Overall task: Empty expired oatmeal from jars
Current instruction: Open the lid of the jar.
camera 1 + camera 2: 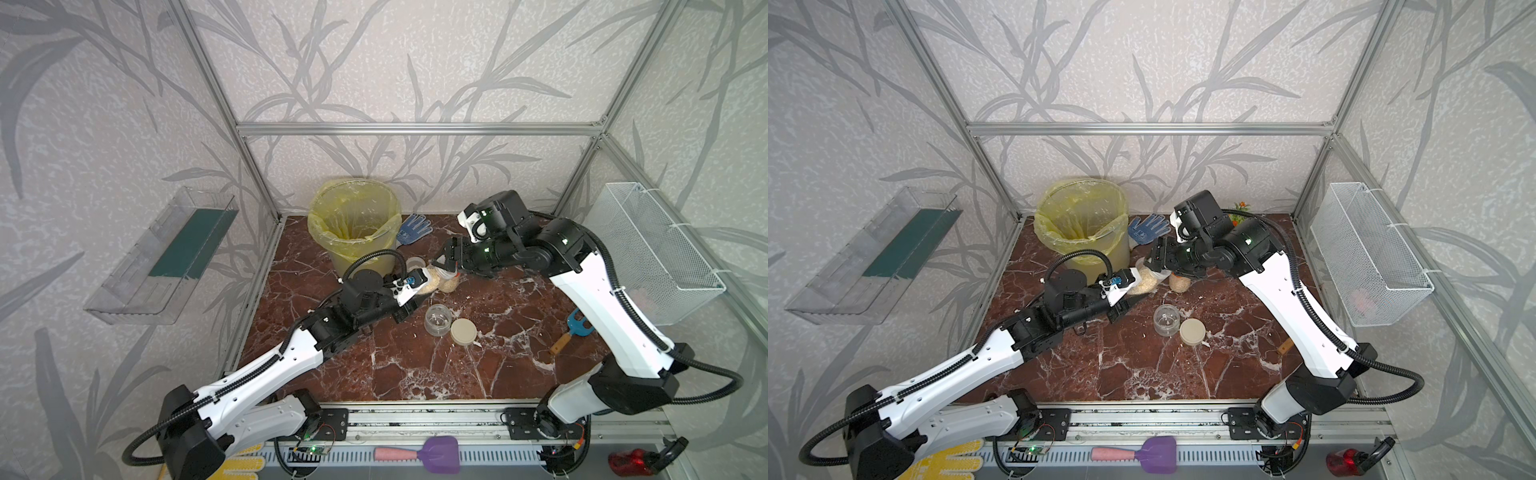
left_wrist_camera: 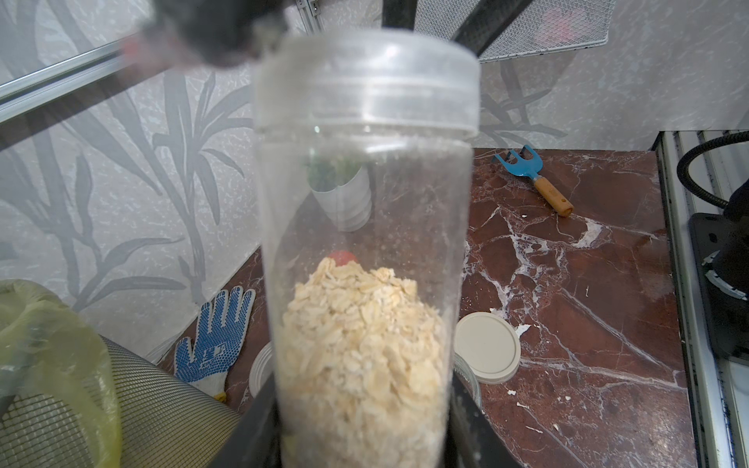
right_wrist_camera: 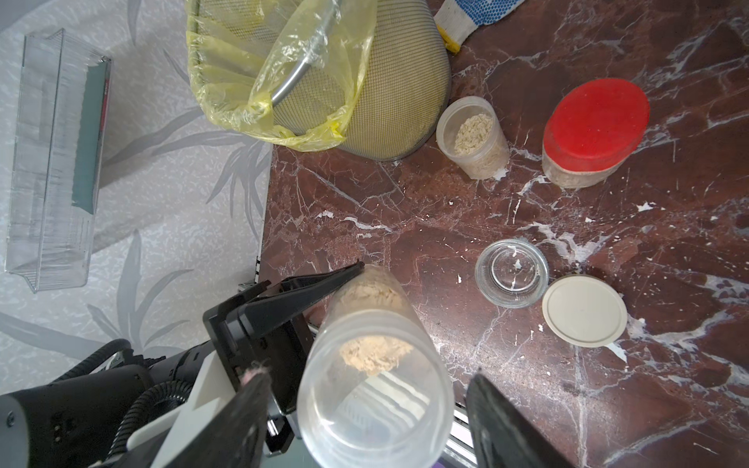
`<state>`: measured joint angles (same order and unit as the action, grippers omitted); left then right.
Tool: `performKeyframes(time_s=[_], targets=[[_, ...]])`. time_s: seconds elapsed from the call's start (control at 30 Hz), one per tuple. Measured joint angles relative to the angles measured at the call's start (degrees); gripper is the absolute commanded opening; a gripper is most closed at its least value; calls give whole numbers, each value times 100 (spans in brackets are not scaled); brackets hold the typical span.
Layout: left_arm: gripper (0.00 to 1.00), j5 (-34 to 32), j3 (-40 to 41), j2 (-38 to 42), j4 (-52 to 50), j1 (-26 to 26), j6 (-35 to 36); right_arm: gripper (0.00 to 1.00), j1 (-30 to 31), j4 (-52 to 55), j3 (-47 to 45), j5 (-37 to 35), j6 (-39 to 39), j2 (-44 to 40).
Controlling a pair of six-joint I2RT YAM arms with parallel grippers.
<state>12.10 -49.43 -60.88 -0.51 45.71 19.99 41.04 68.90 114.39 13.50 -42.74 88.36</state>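
Observation:
My left gripper is holding the slim jar, and the clear lid point(image 2: 367, 86) closes the jar. My right gripper should take the lid point(image 3: 375, 394) off and put it down before I pour.
My left gripper point(image 2: 360, 437) is shut on the lower body of a slim clear jar point(image 2: 364, 182), about half full of oatmeal point(image 2: 360, 344), with a clear lid point(image 2: 369, 81) on it. In both top views this jar point(image 1: 430, 281) is held tilted above the table. My right gripper point(image 3: 369, 405) is open, its fingers point(image 3: 498, 421) on either side of the lid with gaps. By the bucket stand another slim jar point(image 3: 472, 137) with oatmeal and a red-capped jar point(image 3: 593, 129). A squat jar point(image 3: 511, 272) stands empty beside its beige lid point(image 3: 584, 310).
A bucket with a yellow liner point(image 1: 353, 224) stands at the back, a blue-dotted glove point(image 1: 413, 228) beside it. A blue hand rake point(image 1: 575, 328) lies at the right. A wire basket point(image 1: 652, 249) and a clear tray point(image 1: 166, 253) hang on the side walls. Loose flakes dot the marble.

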Motion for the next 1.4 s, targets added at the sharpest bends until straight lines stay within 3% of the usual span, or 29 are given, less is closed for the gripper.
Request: performKeyframes(time_s=[0.23,0.47,0.57,0.7,0.87,1.03,1.17,1.4], targets=[[0,0,0,0,-13,0,0,62,2,-2,0,50,94,85],[0,2,0,2,-28,0,-2,33,0,28,31,70,339,101],[0,85,2,11,-24,-17,-55,22,-13,90,153,225,804,175],[0,531,61,11,52,-133,-332,20,-98,103,192,595,1856,205],[0,1228,205,13,232,-192,-758,16,-216,407,308,1231,3720,260],[0,1731,234,-17,343,-201,-957,8,-236,1213,1272,1965,5663,772],[0,2090,245,-63,413,-190,-916,5,-328,1480,1331,2522,6957,859],[0,2111,297,-107,437,-184,-979,5,-544,1539,1320,2970,7766,903]])
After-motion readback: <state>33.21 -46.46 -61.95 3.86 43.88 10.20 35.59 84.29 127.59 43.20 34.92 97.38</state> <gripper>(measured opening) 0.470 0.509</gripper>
